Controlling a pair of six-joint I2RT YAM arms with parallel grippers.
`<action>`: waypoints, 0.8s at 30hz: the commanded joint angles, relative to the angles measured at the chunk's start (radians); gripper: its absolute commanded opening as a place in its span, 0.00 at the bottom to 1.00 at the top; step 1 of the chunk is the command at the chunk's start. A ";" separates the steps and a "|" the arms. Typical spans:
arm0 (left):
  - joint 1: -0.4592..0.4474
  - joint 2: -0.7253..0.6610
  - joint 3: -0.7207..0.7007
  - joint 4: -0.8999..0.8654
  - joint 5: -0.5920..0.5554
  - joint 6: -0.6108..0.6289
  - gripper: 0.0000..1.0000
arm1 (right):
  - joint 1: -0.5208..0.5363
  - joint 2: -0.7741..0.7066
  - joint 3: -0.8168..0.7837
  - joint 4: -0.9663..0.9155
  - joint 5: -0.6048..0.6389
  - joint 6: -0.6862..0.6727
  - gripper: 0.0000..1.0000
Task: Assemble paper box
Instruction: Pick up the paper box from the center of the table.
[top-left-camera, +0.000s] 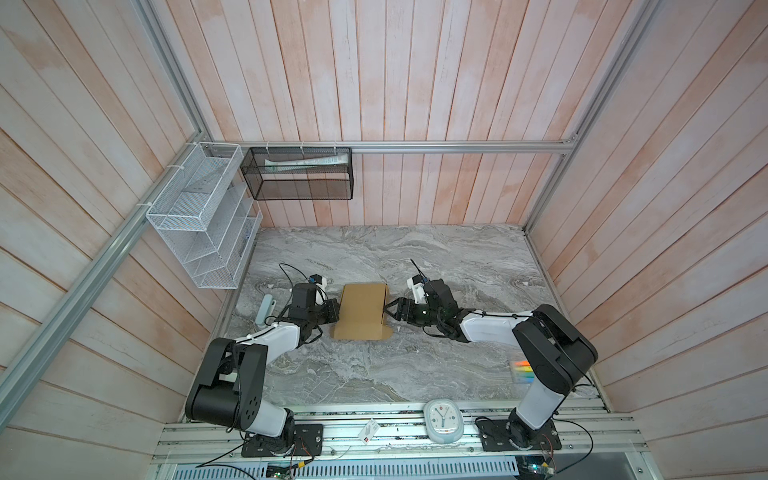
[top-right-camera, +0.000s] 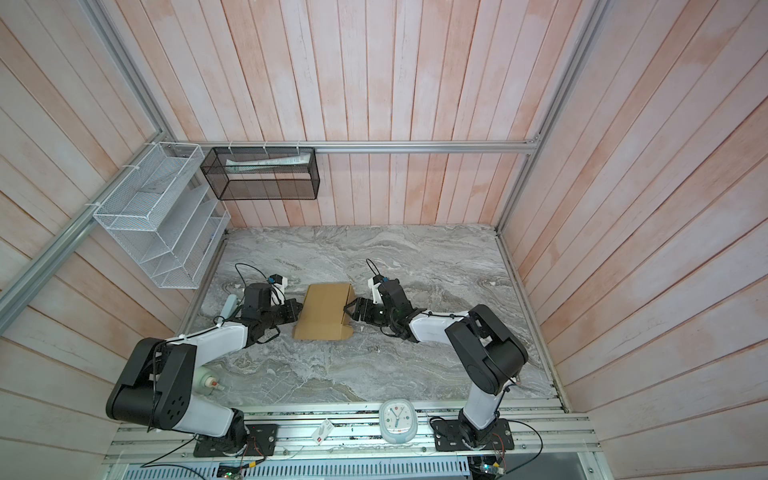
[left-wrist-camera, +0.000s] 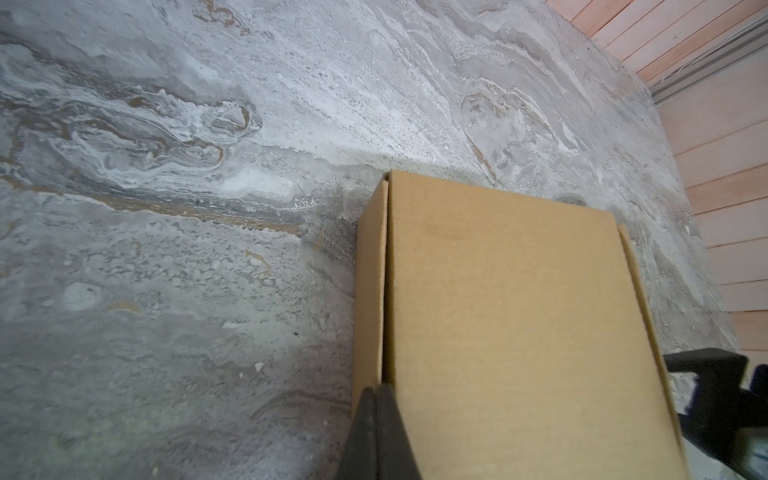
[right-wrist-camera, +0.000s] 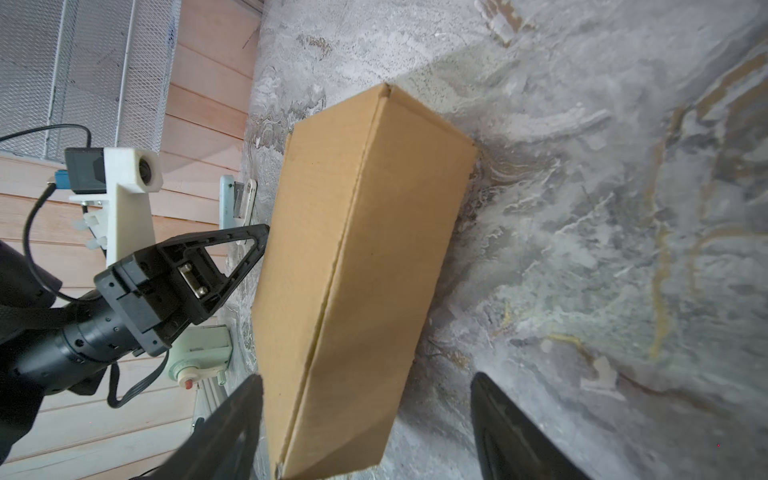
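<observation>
The box's side (right-wrist-camera: 364, 376) is between the open fingers of my right gripper, and my left gripper backs the box's opposite seam (left-wrist-camera: 387, 320). So my right gripper should keep moving in and close on that side.
The paper box (top-left-camera: 361, 309) (top-right-camera: 326, 309) is a folded brown cardboard mailer lying closed in the middle of the marble table; a small tab (top-left-camera: 386, 332) sticks out at its near right corner. My left gripper (top-left-camera: 336, 312) (top-right-camera: 300, 311) (left-wrist-camera: 376, 390) is shut, with nothing seen between its fingers, and its tips rest against the seam on the box's left side (left-wrist-camera: 370, 291). My right gripper (top-left-camera: 388, 309) (top-right-camera: 348, 309) (right-wrist-camera: 365, 382) is open at the box's right side. In the right wrist view the box (right-wrist-camera: 357, 249) reaches in between the spread fingers (right-wrist-camera: 245, 399).
A pale blue object (top-left-camera: 266, 311) lies left of the left arm, and a pale green device (top-right-camera: 208, 384) sits by its base. A clock (top-left-camera: 442, 419) and a card (top-left-camera: 368, 430) rest on the front rail. Highlighters (top-left-camera: 521, 370) lie front right. Wire racks (top-left-camera: 199, 216) (top-left-camera: 299, 174) hang at back left.
</observation>
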 joint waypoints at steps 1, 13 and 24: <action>0.004 -0.004 -0.029 -0.033 0.016 0.000 0.00 | -0.001 0.034 0.002 0.095 -0.040 0.044 0.79; 0.006 0.008 -0.029 -0.016 0.034 0.003 0.00 | -0.001 0.133 0.067 0.173 -0.086 0.080 0.79; 0.006 0.003 -0.050 0.005 0.057 -0.011 0.00 | 0.005 0.198 0.106 0.240 -0.113 0.131 0.79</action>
